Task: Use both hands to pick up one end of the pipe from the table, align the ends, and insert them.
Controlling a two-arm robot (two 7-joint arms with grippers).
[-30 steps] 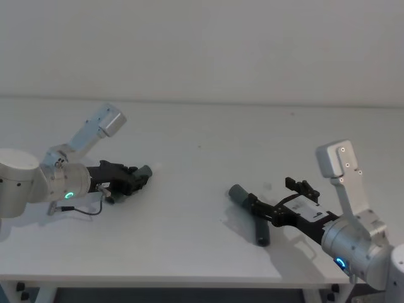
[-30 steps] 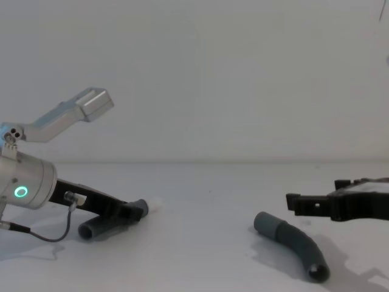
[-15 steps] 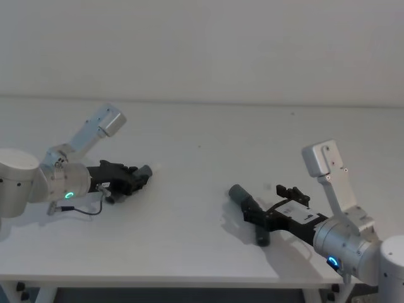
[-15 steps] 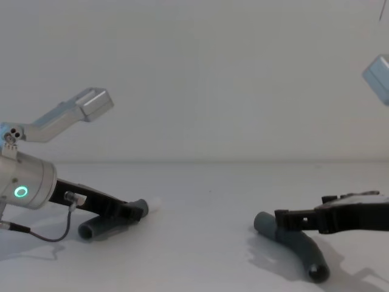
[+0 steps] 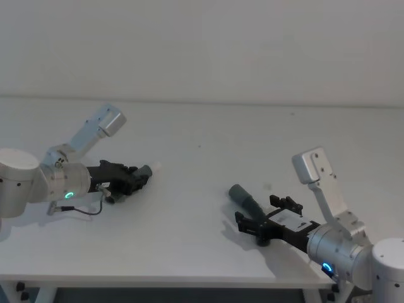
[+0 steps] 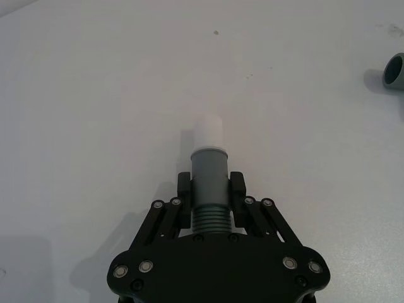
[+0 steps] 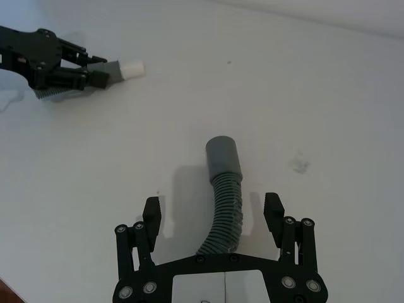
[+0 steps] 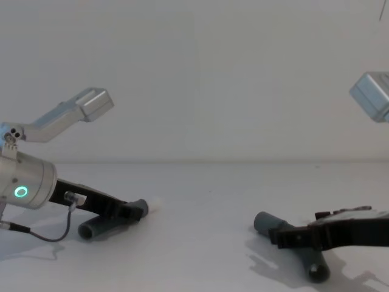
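The short ribbed middle (image 7: 228, 211) keeps an even curve as it lies, so the robot should expect the smooth grey cuff (image 8: 268, 223) to keep pointing out when the robot lifts it.
On the table's (image 5: 202, 136) left side, my left gripper (image 6: 209, 188) is shut on the white-tipped pipe piece (image 6: 208, 165), low over the surface. Its white end (image 6: 207, 131) pokes out past the fingers, also seen in the head view (image 5: 155, 166) and the chest view (image 8: 155, 205). The other pipe piece (image 7: 225, 214) lies on the table at the right, its smooth grey cuff (image 7: 223, 154) pointing away from the arm. My right gripper (image 7: 213, 208) is open and straddles the ribbed middle, one finger on each side. From the chest, this gripper (image 8: 278, 235) sits low across the piece (image 8: 265, 222).
A thin grey cable (image 5: 88, 211) loops from the left gripper back to its own arm. A pale wall (image 5: 202, 44) stands behind the table. Open white surface separates the two pieces.
My right gripper has come down and forward, from above the cuffed piece to straddling it near the table. The left gripper and its piece have stayed put.
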